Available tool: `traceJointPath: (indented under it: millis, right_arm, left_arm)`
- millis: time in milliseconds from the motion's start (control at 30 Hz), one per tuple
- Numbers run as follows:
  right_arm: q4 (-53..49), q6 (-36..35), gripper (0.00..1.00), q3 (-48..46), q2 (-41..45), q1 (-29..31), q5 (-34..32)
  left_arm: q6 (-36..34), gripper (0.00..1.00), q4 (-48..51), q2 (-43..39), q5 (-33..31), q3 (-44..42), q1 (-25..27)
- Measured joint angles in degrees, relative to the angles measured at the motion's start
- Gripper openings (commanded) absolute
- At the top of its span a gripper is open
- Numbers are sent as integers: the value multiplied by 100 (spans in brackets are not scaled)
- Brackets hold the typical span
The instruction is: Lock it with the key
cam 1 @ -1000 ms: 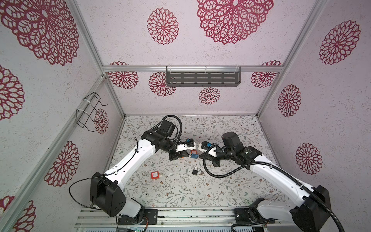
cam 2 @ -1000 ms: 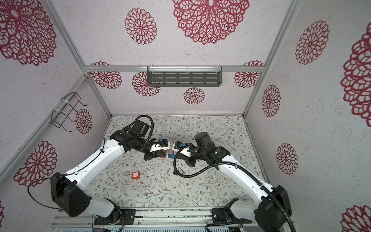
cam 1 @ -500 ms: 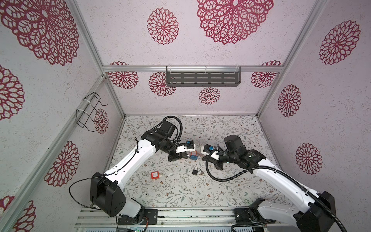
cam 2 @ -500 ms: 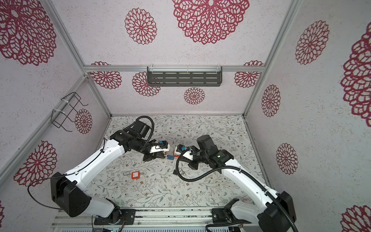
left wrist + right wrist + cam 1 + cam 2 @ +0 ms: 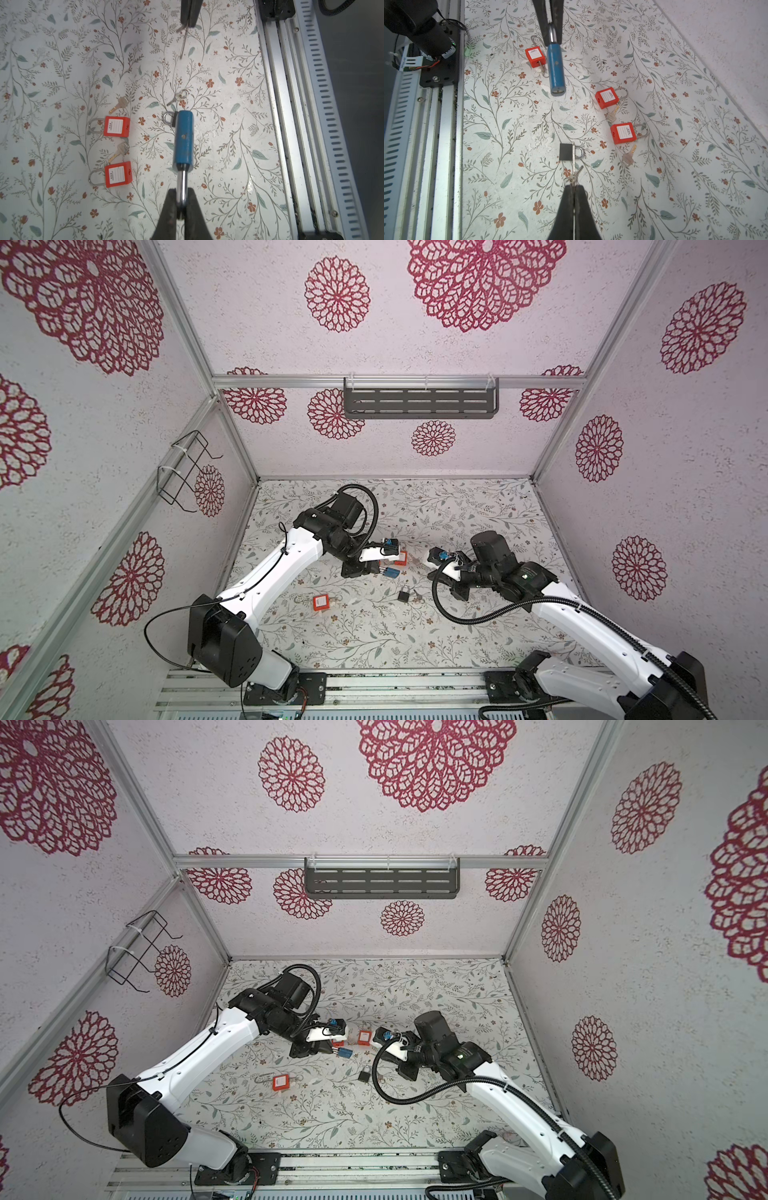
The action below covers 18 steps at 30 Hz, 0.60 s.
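I should keep moving my left gripper down to the open spot beside the black padlock and let go there, since the key is clear of the blue padlock.
My left gripper is shut on the steel shackle of a blue padlock, holding it above the table with its keyhole end toward the right arm. In both top views the blue padlock hangs left of centre. My right gripper is shut on a thin key, seen edge-on and pointing at the blue padlock. In the left wrist view the key sticks out of the right gripper. A clear gap separates its tip from the padlock.
A black padlock with loose keys lies on the floral table under the gap. Red padlocks with keys lie around it. The aluminium rail runs along the near edge.
My right gripper has drawn back to the right with the key, widening the gap to the blue padlock. The left gripper has also drawn back a little, to the left.
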<state>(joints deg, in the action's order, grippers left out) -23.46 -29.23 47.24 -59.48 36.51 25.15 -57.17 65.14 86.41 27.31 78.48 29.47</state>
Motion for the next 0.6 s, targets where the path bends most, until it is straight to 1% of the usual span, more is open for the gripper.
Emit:
traceJointPath:
  millis: [133, 367, 600]
  right_arm:
    - [0, 234, 0, -212, 243, 2, -105]
    - [46, 634, 0, -291, 229, 2, -396]
    - [247, 822, 0, -542, 264, 2, -420]
  left_arm:
    - [-138, 0, 350, 190, -286, 0, 22]
    - [-251, 0, 817, 713, -931, 0, 94]
    - [-393, 0, 1193, 1370, -1593, 201, 168]
